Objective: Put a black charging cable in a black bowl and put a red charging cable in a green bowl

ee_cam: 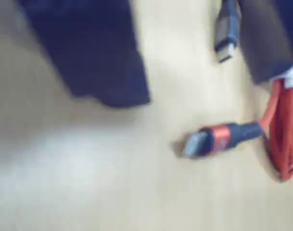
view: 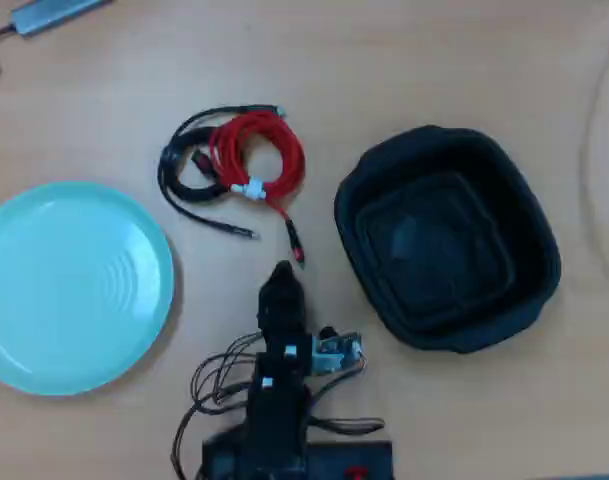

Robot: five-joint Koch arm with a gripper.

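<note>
I expect the black charging cable (ee_cam: 227, 36) to come free of the red coil when I lift, because a white tie (ee_cam: 292, 78) gathers the red coil by itself.
In the overhead view the red charging cable (view: 264, 150) lies coiled on the wooden table, overlapping the black charging cable (view: 179, 180) on its left. The green plate (view: 44, 230) sits at the left and the black bowl (view: 529, 215) at the right; both are empty. My gripper (view: 281, 277) hovers just below the red cable's loose plug (view: 297, 250). In the blurred wrist view the gripper (ee_cam: 192, 86) is partly open, its two dark fingers (ee_cam: 93, 53) apart. The red cable's plug (ee_cam: 218, 139) lies below them, the red coil (ee_cam: 286, 134) at the right edge. The black cable's plug (ee_cam: 226, 41) is between them.
A grey hub with a cord (view: 54, 12) lies at the table's top left corner. The arm's base and its loose wires (view: 224, 380) fill the bottom middle. Bare wood separates the cables from the plate and the bowl.
</note>
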